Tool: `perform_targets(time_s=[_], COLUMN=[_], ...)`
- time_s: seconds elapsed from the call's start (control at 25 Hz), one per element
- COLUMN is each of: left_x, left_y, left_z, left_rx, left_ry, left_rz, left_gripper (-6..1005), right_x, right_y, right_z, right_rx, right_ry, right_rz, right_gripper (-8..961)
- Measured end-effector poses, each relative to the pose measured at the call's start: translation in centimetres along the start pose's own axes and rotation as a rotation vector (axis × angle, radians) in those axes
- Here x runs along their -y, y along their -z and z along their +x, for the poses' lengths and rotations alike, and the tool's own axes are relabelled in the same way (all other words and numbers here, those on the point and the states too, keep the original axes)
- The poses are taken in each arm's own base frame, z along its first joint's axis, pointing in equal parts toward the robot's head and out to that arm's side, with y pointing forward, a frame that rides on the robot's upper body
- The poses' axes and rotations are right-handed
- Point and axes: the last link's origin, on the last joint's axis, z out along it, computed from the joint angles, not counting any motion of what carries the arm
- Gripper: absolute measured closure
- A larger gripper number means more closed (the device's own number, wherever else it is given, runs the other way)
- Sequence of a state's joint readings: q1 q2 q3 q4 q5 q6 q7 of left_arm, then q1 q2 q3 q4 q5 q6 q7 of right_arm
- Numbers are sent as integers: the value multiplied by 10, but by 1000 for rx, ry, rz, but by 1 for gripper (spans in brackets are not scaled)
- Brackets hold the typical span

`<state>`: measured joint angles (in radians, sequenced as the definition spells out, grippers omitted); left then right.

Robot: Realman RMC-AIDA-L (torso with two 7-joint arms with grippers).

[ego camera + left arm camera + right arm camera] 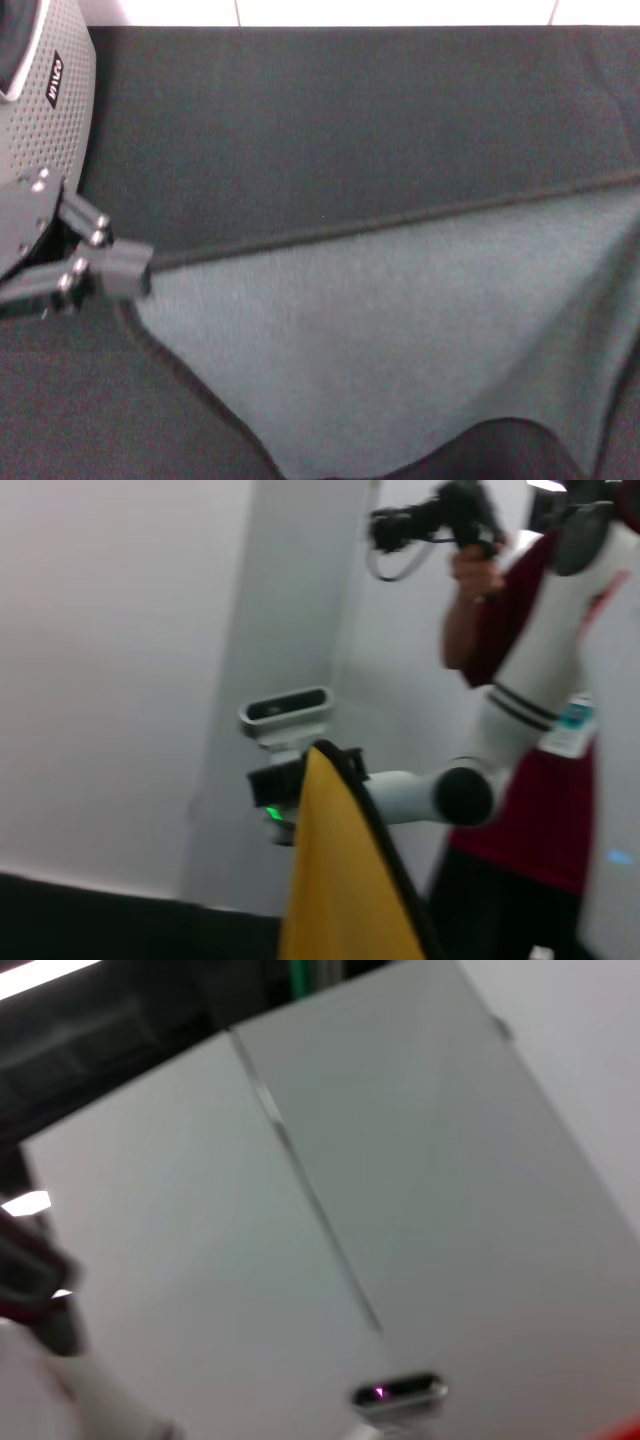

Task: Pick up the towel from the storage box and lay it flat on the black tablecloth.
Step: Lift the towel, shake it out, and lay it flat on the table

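Next, I move my left gripper toward the black tablecloth's far side (215,140) before both grippers lower the towel, because the towel's top edge is slanted and its lower edge curls (500,422).
The towel (380,330) is stretched out above the black tablecloth (350,120), grey-green face towards the head view, its black-edged top edge taut. My left gripper (125,268) is shut on its left corner, just right of the storage box (55,110). The towel's right end runs off the head view's right edge. The left wrist view shows the towel's yellow face (340,880). Its far corner ends at my right gripper (300,775), which is shut on it.
The light-grey perforated box stands at the table's far left. A person in a dark red top (540,810) holds a camera behind my right arm (470,795). The right wrist view shows mostly white walls.
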<state>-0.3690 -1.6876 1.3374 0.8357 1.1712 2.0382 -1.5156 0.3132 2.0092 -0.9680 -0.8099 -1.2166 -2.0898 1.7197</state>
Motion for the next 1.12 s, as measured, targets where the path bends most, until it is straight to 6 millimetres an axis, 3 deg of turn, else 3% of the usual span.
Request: perform_targets(time_s=[0.08,0.12,0.2,0.36,0.52,0.8,1.12], left_x=[13,24,39,76,102,129,139], left_y=[3,3,0,-14,-23,-16,-15], left_z=[-3,-8,-14,-25,-23,-22,-23], left_rx=[-7,-4,28,172,219,215,214], left_ry=[18,36,61,112,128,148,158], left_rz=[69,119,179,302,396,588,659], left_gripper=[982,982,983,983,983,983,983], right_x=[7,32,64,97,127,149,161], right_y=[-2,-12,-22,-36,-45,-36,-29], right_z=[2,10,20,23,29,22,-4], right_rx=[-8,-54,-141,-276,-478,-590,-610], right_ry=[-6,-25,-7,58,141,260,391], right_rz=[20,101,213,305,393,505,572], right_gripper=[939,939,939,939,939,939,939])
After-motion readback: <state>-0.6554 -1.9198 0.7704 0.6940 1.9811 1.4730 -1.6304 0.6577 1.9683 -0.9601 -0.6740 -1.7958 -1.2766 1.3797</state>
